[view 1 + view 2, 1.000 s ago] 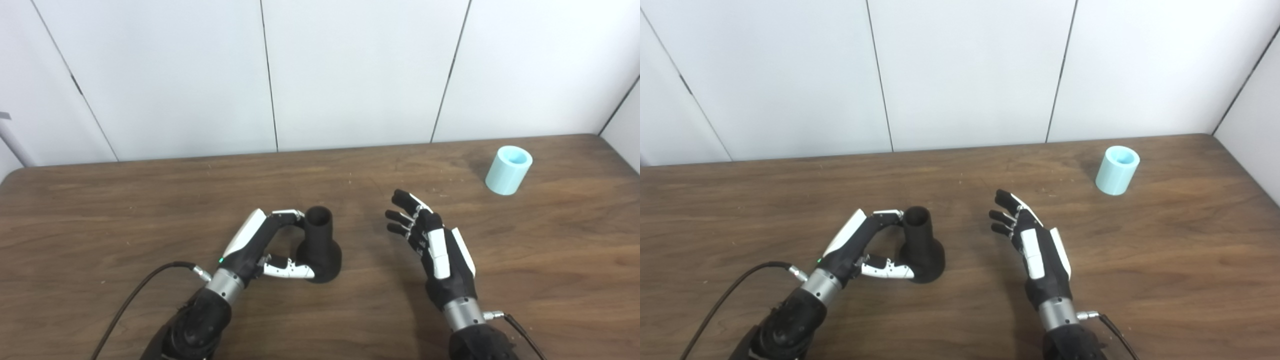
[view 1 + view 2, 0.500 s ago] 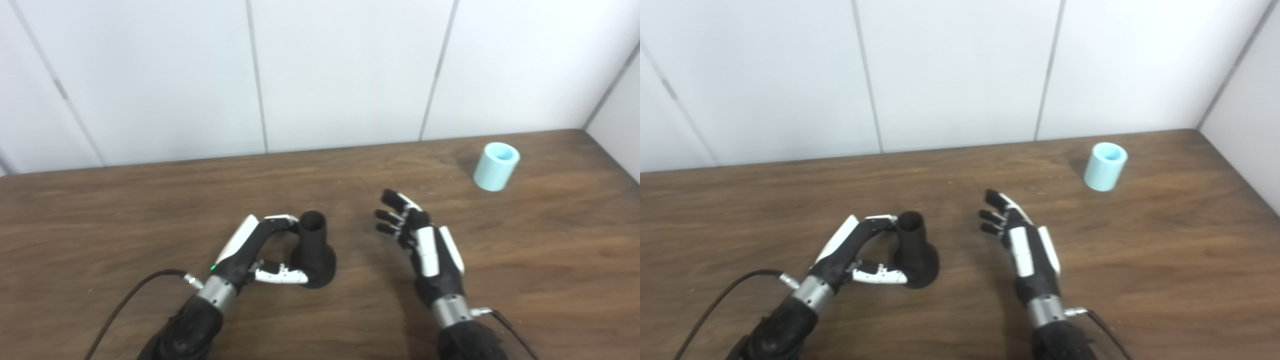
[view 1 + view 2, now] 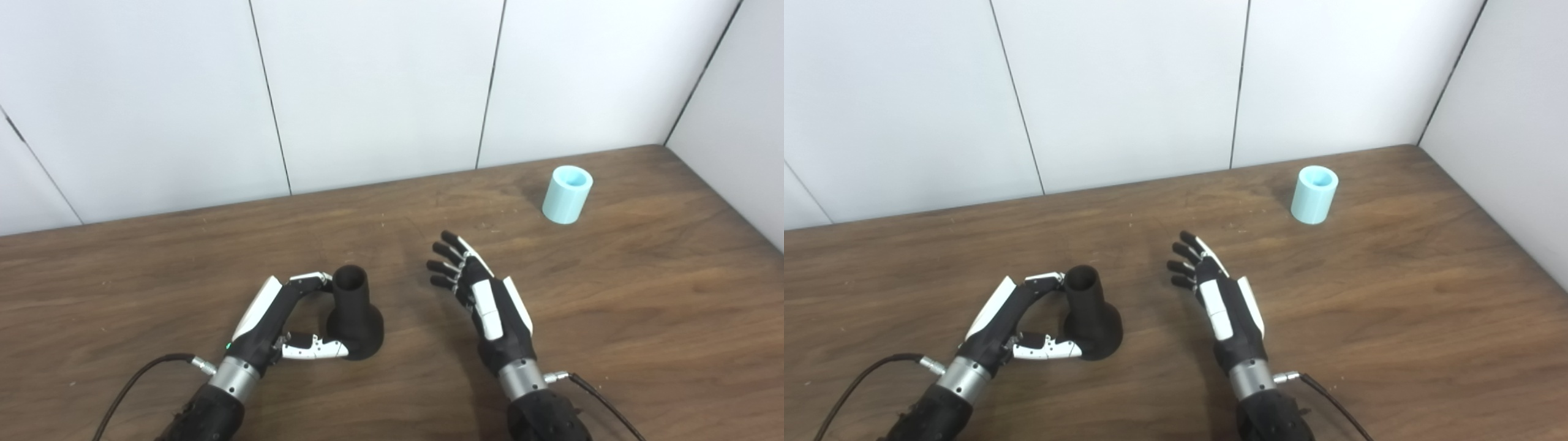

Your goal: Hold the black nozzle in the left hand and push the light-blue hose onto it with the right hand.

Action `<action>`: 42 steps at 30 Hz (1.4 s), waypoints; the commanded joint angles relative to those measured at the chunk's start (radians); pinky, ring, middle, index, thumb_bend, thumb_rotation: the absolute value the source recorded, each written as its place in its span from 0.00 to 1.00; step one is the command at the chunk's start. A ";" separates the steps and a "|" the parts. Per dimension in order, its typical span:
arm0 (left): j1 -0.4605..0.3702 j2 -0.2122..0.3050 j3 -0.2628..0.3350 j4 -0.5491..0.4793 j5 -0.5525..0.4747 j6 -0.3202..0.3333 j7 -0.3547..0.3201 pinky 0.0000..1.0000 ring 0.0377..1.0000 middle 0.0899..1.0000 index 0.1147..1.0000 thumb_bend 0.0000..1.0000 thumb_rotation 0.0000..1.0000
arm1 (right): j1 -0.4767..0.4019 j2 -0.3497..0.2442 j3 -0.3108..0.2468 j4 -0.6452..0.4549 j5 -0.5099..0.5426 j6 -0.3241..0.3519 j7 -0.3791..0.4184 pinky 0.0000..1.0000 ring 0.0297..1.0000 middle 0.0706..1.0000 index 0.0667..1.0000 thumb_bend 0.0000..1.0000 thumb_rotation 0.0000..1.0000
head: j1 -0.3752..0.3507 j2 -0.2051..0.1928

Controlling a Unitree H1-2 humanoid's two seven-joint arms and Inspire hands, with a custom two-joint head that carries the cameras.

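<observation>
The nozzle's narrow neck gets wider and becomes a broad flare [image 3: 357, 331], so the light-blue hose [image 3: 566, 196] will slide over the neck and stop by the flare when I push down.
The black nozzle [image 3: 355, 315] stands upright on the wooden table [image 3: 637, 306], flared base down and open neck up. My left hand [image 3: 272, 315] is shut on it from the left: fingertips press the neck near the rim and the thumb lies against the flare. My right hand [image 3: 487, 300] hovers open to the right of the nozzle, fingers spread and pointing away, holding nothing. The light-blue hose [image 3: 567, 195], a short upright tube, stands alone at the far right of the table, well beyond the right hand.
White wall panels [image 3: 380, 92] rise just behind the table's far edge, and a side wall [image 3: 735, 110] closes the right. Cables [image 3: 141, 373] trail from both wrists over the near part of the table.
The camera has swung to the right, so the whole picture has slid left. Both hands, the nozzle and the hose keep their places on the table.
</observation>
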 commanded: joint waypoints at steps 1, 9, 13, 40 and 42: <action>0.037 0.034 -0.011 0.081 0.046 0.019 -0.021 0.90 0.73 0.57 0.41 0.51 0.08 | -0.038 0.002 -0.015 -0.017 -0.007 -0.063 -0.016 0.77 0.81 0.87 0.90 0.50 1.00 | -0.009 -0.013; 0.021 0.041 -0.012 0.145 0.059 -0.056 -0.003 0.90 0.73 0.56 0.42 0.51 0.08 | -0.111 -0.035 -0.072 -0.066 -0.145 -0.083 -0.099 0.71 0.74 0.77 0.85 0.52 1.00 | -0.022 -0.029; 0.010 0.043 -0.004 0.161 0.055 -0.064 0.000 0.90 0.73 0.56 0.42 0.51 0.08 | -0.175 -0.098 -0.105 -0.128 -0.176 0.026 -0.078 0.67 0.72 0.75 0.84 0.57 0.92 | -0.026 -0.033; -0.012 0.047 -0.019 0.203 0.067 -0.084 0.018 0.89 0.73 0.56 0.42 0.51 0.08 | -0.504 -0.643 -0.016 -0.233 -0.768 0.433 0.276 0.73 0.84 0.85 0.84 0.93 0.73 | -0.031 -0.058; -0.012 0.046 -0.020 0.210 0.066 -0.089 0.019 0.89 0.73 0.57 0.42 0.51 0.08 | -0.531 -0.661 -0.024 -0.215 -0.797 0.433 0.307 0.78 0.84 0.85 0.83 0.97 0.63 | -0.033 -0.060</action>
